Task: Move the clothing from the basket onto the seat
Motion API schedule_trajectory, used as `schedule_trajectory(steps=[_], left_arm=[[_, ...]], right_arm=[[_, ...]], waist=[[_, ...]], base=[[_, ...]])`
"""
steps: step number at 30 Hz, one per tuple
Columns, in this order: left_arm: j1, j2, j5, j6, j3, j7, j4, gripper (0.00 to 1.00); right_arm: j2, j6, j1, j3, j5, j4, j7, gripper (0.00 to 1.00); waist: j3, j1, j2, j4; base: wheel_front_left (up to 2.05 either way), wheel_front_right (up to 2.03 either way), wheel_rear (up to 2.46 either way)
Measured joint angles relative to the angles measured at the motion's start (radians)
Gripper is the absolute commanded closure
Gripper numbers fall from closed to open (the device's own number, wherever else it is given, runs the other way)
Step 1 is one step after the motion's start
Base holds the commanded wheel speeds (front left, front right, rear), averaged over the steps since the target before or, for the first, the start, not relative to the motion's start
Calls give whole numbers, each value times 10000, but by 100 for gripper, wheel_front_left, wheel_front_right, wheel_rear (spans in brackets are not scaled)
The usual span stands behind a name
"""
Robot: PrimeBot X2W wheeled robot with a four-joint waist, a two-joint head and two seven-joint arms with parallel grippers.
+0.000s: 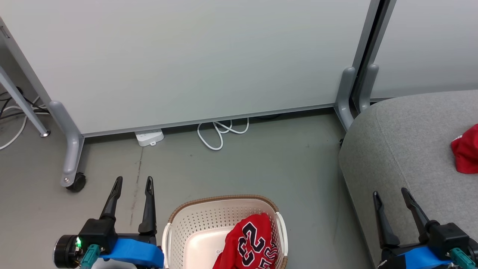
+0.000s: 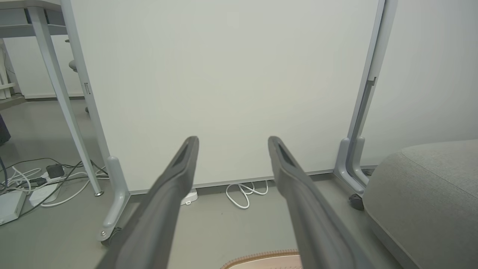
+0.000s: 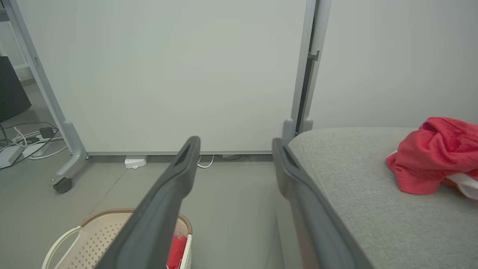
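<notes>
I expect the basket to be empty when I lift the jersey out, because the cream basket's bottom (image 1: pixel 202 247) can be seen clear beside the red jersey (image 1: pixel 251 243).
A red jersey (image 1: pixel 251 243) with a black-and-white "23" lies in the cream basket (image 1: pixel 194 220) at the bottom middle of the head view; a strip of its red (image 3: pixel 176 251) shows in the basket (image 3: pixel 89 231) in the right wrist view. A plain red garment (image 1: pixel 466 149) (image 3: pixel 429 157) with white trim lies crumpled on the grey seat (image 1: pixel 410 149) (image 3: pixel 373 209) at the right. My left gripper (image 1: pixel 133 182) (image 2: pixel 233 140) is open over the floor, left of the basket. My right gripper (image 1: pixel 391 194) (image 3: pixel 236 141) is open at the seat's near edge, holding nothing.
Pale partition panels (image 1: pixel 186 56) on grey wheeled feet (image 1: pixel 73 157) stand behind. A white cable (image 1: pixel 220 132) and a small white box (image 1: pixel 150 137) lie at the panel's base. More cables and a table leg (image 2: pixel 59 93) are at the far left. The floor is grey.
</notes>
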Motion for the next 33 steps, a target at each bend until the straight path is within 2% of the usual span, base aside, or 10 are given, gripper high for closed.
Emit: schedule_trajectory(steps=[7,16,29,33], left_arm=[[-250,-15,153,-79,-113,-2,111,0],[-2015,188,309,-178,-1143,-10,1037,0],[-4824,1360,-593,-232,-3919,-10,3710,0],[-5546,1567,-890,-232,-4761,-10,4615,0]], right_arm=[[19,0,-48,71,12,-2,0,0],[15,0,-1034,301,13,-251,0,0],[188,0,-2836,723,10,-593,0,0],[188,0,-3347,869,-6,-675,-2,0]], waist=[[160,1,0,-50],[1224,2,0,-329],[3568,3,0,-1117],[4324,4,-1,-1377]], base=[[0,0,0],[0,0,0],[0,0,0],[0,0,0]])
